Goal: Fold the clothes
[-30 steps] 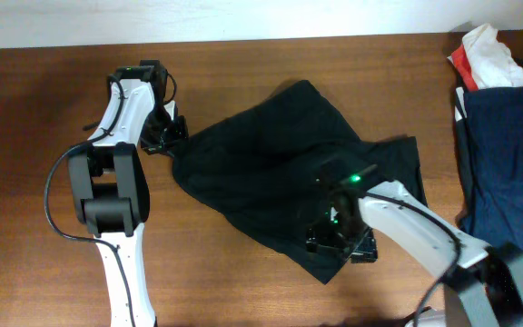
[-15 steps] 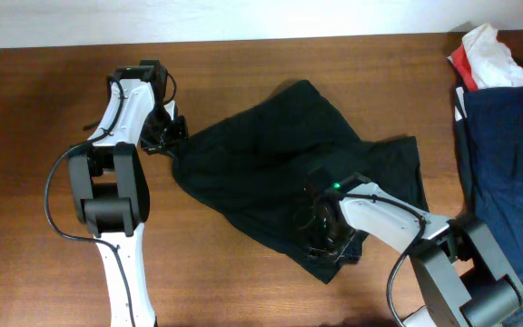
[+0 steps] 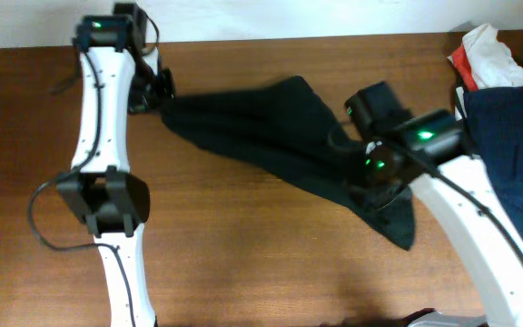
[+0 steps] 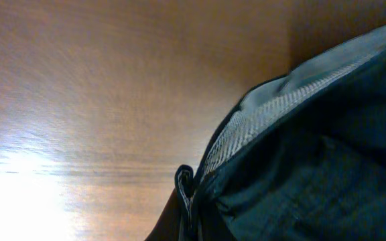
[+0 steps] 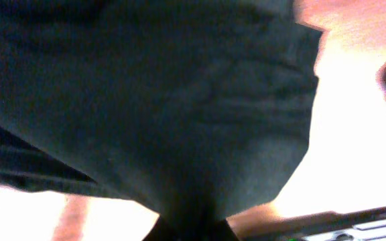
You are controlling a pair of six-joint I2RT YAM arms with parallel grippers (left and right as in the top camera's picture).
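My left gripper holds the black garment (image 3: 275, 132) slanting toward me, so my right gripper should bring its end toward the wall before I lay the garment flat.
A black garment (image 3: 280, 127) hangs stretched between my two grippers above the wooden table (image 3: 243, 263). At the cloth's far left corner my left gripper (image 3: 157, 95) is shut on it; the left wrist view shows the hemmed edge of the garment (image 4: 313, 154) bunched into the left gripper (image 4: 189, 224). My right gripper (image 3: 368, 180) is shut on the cloth near its right end, and a loose tail droops below it. In the right wrist view the garment (image 5: 153, 100) fills the frame and runs down into the right gripper (image 5: 193, 226).
A pile of clothes lies at the right edge: a navy blue piece (image 3: 507, 154) with a white and red one (image 3: 488, 54) behind it. The table's back edge meets a white wall close behind my left arm.
The right gripper has shut on the garment and swung up and to the right with it. The left arm pulled its corner toward the back, so the flat cloth is now drawn out long.
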